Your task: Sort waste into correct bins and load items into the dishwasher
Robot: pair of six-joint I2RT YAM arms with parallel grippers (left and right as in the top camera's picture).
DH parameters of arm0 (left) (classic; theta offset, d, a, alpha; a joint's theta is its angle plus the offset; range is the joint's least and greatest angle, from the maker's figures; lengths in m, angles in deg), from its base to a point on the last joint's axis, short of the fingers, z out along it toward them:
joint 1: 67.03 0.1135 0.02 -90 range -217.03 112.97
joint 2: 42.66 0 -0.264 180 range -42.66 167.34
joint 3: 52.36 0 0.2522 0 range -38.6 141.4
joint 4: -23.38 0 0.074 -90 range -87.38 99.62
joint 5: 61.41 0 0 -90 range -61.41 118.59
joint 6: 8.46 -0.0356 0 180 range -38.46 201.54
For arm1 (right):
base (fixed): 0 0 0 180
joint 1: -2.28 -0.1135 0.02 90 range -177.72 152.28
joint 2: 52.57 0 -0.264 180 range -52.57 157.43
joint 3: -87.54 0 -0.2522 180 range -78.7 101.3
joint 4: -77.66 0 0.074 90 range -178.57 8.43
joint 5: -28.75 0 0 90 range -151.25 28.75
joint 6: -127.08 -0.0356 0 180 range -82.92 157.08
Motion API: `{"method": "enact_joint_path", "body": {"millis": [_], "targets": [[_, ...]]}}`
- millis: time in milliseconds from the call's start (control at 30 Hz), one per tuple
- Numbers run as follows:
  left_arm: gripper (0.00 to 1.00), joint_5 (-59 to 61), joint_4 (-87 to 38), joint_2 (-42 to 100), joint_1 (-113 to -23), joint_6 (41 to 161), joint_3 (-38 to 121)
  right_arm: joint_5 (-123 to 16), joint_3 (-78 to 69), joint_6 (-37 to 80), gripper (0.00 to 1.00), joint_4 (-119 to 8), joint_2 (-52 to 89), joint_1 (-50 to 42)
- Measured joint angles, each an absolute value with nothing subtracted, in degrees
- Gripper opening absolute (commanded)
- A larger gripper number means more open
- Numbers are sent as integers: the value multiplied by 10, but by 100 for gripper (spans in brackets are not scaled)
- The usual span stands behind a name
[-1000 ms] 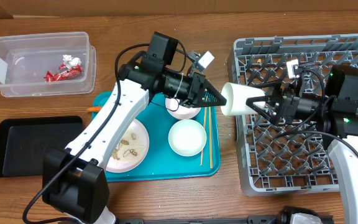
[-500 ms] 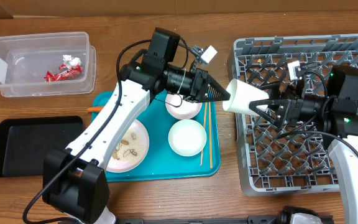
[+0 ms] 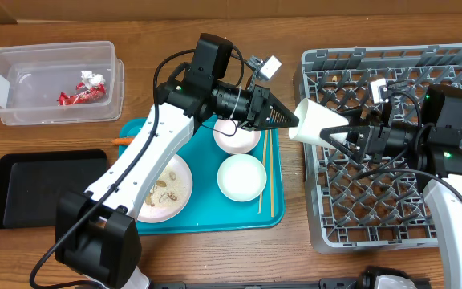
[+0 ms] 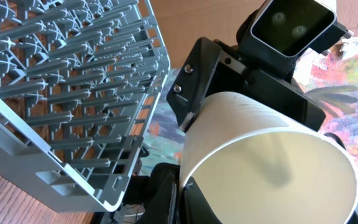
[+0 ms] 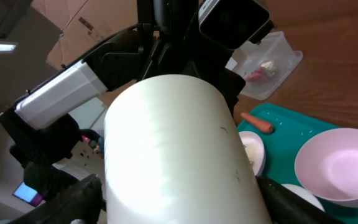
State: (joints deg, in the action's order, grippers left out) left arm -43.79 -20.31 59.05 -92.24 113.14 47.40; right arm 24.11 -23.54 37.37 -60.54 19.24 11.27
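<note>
My left gripper should release its closed grip on the cup's rim [image 3: 299,120] and move away before my right gripper puts the cup in the grey dish rack [image 3: 375,197].
A small white cup [image 3: 315,124] hangs in the air between the two arms, at the left edge of the grey dish rack [image 3: 391,217]. My left gripper [image 3: 293,122] is shut on its rim, one finger inside the mouth, as the left wrist view shows on the cup [image 4: 266,155]. My right gripper [image 3: 325,133] straddles the cup's base end. In the right wrist view its fingers [image 5: 73,199] press both sides of the cup [image 5: 173,149].
On the teal tray [image 3: 207,221] sit two white bowls [image 3: 241,178], a plate with nut scraps [image 3: 165,189] and chopsticks [image 3: 269,181]. A carrot [image 3: 119,140] lies at its left edge. The clear tub [image 3: 54,116] holds a red wrapper [image 3: 79,95]. A black tray [image 3: 46,189] lies front left.
The cup has been carried a little to the right and tilted up toward the rack. The right gripper's fingers have drawn in from wide open onto the cup's sides.
</note>
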Motion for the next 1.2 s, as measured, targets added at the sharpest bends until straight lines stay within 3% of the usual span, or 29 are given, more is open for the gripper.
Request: {"method": "enact_joint_path", "body": {"millis": [267,467,567,833,1200], "targets": [[9,-436,-203,591,-924,1132,474,240,-235,372,71,-605,192,113],[38,-418,-208,591,-924,1126,474,222,-235,372,66,-589,192,113],[44,-393,-240,591,-922,1120,474,196,-235,371,61,-581,192,113],[47,-233,-399,590,-880,1057,474,51,-234,361,55,-535,192,113],[48,132,-611,511,-760,1038,474,-296,-69,349,55,-241,191,170]]}}
